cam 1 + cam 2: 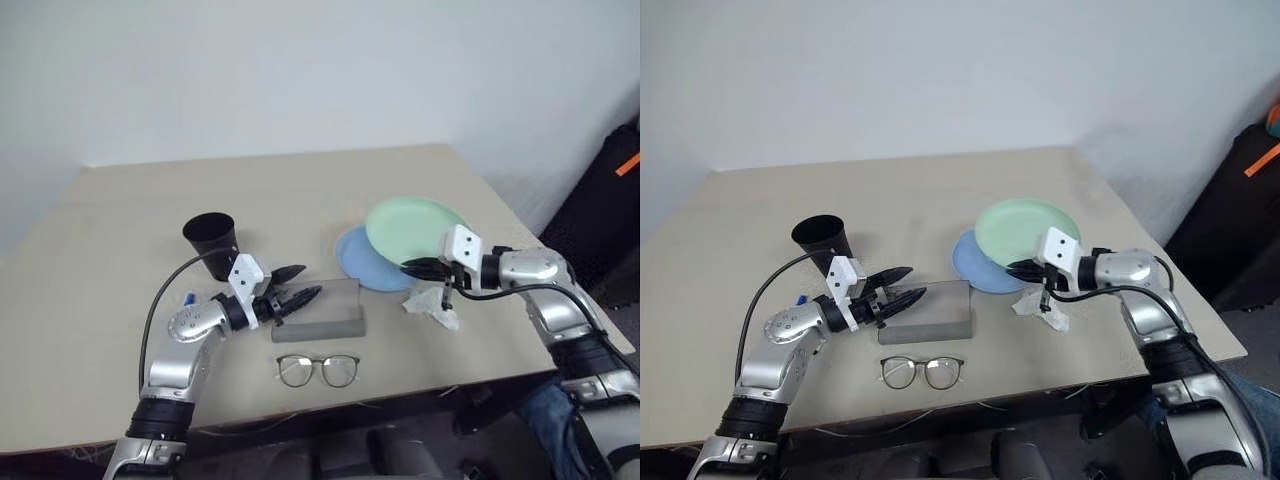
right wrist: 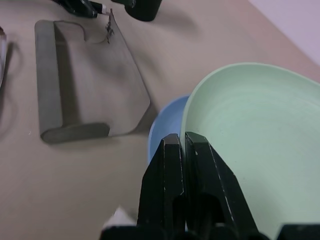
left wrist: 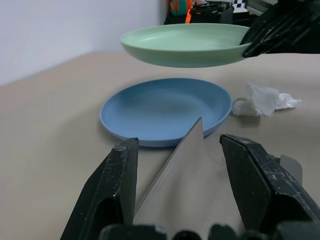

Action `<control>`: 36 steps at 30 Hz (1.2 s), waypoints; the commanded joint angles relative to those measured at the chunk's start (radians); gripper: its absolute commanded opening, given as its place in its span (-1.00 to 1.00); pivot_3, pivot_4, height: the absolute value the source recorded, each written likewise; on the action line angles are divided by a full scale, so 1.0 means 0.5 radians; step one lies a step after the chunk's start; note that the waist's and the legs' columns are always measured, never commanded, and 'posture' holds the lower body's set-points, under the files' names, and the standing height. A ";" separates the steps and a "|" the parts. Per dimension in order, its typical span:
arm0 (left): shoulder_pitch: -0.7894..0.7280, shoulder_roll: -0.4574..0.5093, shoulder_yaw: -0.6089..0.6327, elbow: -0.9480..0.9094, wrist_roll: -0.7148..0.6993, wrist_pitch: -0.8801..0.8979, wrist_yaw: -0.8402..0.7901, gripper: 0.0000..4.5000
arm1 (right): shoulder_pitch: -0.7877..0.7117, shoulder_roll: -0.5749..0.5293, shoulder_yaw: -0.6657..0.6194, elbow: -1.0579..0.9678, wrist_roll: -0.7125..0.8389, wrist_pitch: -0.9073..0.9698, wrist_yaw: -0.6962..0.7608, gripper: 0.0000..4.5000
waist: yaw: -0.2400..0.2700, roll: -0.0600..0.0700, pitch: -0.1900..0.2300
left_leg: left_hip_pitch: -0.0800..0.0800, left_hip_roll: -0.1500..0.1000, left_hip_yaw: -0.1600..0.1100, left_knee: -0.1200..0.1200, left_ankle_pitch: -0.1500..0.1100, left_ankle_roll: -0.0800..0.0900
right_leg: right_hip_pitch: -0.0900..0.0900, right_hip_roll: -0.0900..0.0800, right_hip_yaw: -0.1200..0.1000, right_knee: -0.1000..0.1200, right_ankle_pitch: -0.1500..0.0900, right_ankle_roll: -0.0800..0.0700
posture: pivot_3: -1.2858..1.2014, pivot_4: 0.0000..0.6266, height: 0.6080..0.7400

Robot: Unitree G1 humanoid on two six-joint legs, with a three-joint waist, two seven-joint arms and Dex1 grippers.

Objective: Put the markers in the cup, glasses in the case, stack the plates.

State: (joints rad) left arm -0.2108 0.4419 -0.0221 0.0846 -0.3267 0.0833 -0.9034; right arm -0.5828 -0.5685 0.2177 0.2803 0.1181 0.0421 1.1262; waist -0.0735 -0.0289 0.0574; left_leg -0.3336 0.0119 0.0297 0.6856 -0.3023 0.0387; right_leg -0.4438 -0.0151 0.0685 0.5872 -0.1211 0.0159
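The mint green plate (image 1: 410, 227) is level and face up above the light blue plate (image 1: 367, 263). My right gripper keeps lowering it toward the light blue plate's middle and lets go there.
My right gripper (image 1: 408, 268) is shut on the near rim of the mint green plate (image 1: 412, 228) and holds it in the air, partly over the light blue plate (image 3: 165, 107) lying on the table. The grey case (image 1: 320, 312) lies in front of me with its opaque lid raised. The lid's edge stands between the fingers of my open left gripper (image 1: 310, 281). The wire-framed glasses (image 1: 317, 370) rest on the table just nearer than the case. The black cup (image 1: 210, 238) stands upright behind my left hand. A marker's blue cap (image 1: 189, 297) peeks out beside my left arm.
A crumpled white tissue (image 1: 432, 305) lies below my right hand, next to the blue plate. The beige table (image 1: 120, 230) ends close in front of the glasses and near my right arm. A dark bag (image 1: 610, 200) stands past the right edge.
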 commanded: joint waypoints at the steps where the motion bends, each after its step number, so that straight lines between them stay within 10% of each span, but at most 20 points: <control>1: -0.039 0.001 0.015 -0.055 0.004 -0.033 0.009 0.20 | -0.178 0.106 0.051 0.247 -0.045 -0.127 0.051 -1.00 | -0.001 0.000 0.000 | 0.000 0.000 0.001 0.000 0.000 0.000 | 0.000 0.000 0.001 -0.001 0.000 0.000 | 0.03 -1.00 1.00; 16: 0.042 0.014 0.042 -0.153 -0.009 -0.014 0.073 0.20 | -0.448 0.353 0.080 0.885 -0.146 -0.388 0.125 -1.00 | -0.003 0.001 -0.001 | 0.000 -0.001 -0.001 -0.002 0.000 0.000 | 0.000 -0.001 0.003 0.003 0.001 0.000 | 0.03 -1.00 1.00; 22: 0.047 0.012 0.037 -0.166 -0.010 -0.009 0.080 0.20 | -0.458 0.365 0.050 0.933 -0.182 -0.447 0.064 -0.27 | -0.003 0.002 -0.001 | 0.001 -0.001 0.000 -0.002 0.000 0.000 | 0.000 -0.001 0.003 0.003 0.001 0.000 | 0.03 -1.00 1.00; 36: 0.015 0.002 0.018 -0.144 -0.006 -0.008 0.067 0.20 | -0.247 -0.002 -0.062 0.299 0.039 -0.046 0.442 -0.27 | 0.002 0.002 -0.001 | 0.000 -0.002 -0.003 -0.002 0.000 0.000 | 0.000 -0.001 0.003 0.003 0.001 0.000 | 0.03 -1.00 1.00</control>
State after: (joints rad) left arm -0.1795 0.4409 -0.0188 0.0438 -0.3270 0.0881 -0.8690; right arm -0.7054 -0.5487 0.2123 0.4955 0.1012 -0.0138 1.3172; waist -0.0724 -0.0278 0.0571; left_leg -0.3338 0.0107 0.0282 0.6845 -0.3024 0.0388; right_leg -0.4439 -0.0155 0.0698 0.5885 -0.1207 0.0160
